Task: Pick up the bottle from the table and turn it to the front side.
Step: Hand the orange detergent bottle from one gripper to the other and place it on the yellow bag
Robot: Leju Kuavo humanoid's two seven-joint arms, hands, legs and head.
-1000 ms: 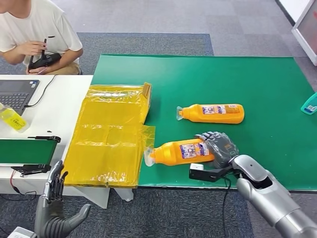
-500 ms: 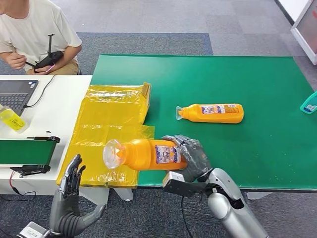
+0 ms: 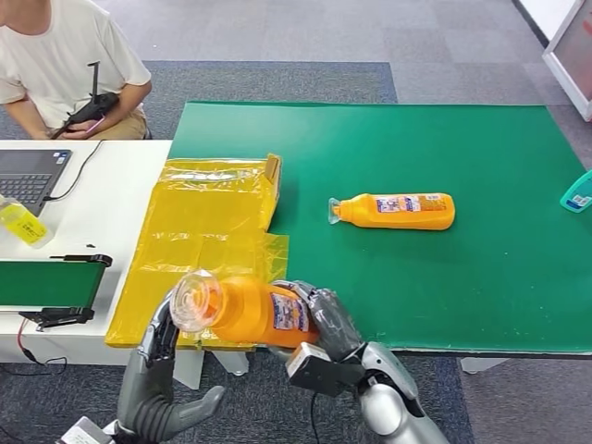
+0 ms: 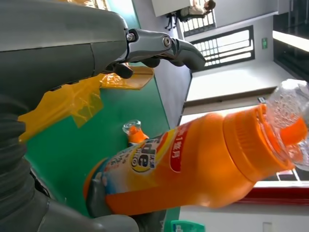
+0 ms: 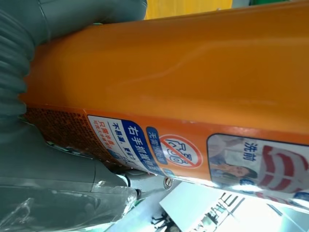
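The orange bottle will have its front label facing up when I turn it, because the bottle's red patch and big logo face my left gripper.
My right hand grips the base end of an orange bottle with a clear cap, holding it in the air over the table's near edge, cap pointing left. In the right wrist view the bottle's printed label lies against my right hand. My left hand is raised just below the cap end, fingers apart, holding nothing. The left wrist view shows the bottle in front of my left hand. A second orange bottle lies flat on the green mat.
A yellow plastic bag covers the mat's left end. A white table at left holds a laptop and a green tray. A seated person holds a controller. A teal object lies at the right edge.
My right hand has lifted the bottle off the mat and carried it left and toward me. My left hand has risen up under the cap end. The person's hands have lowered.
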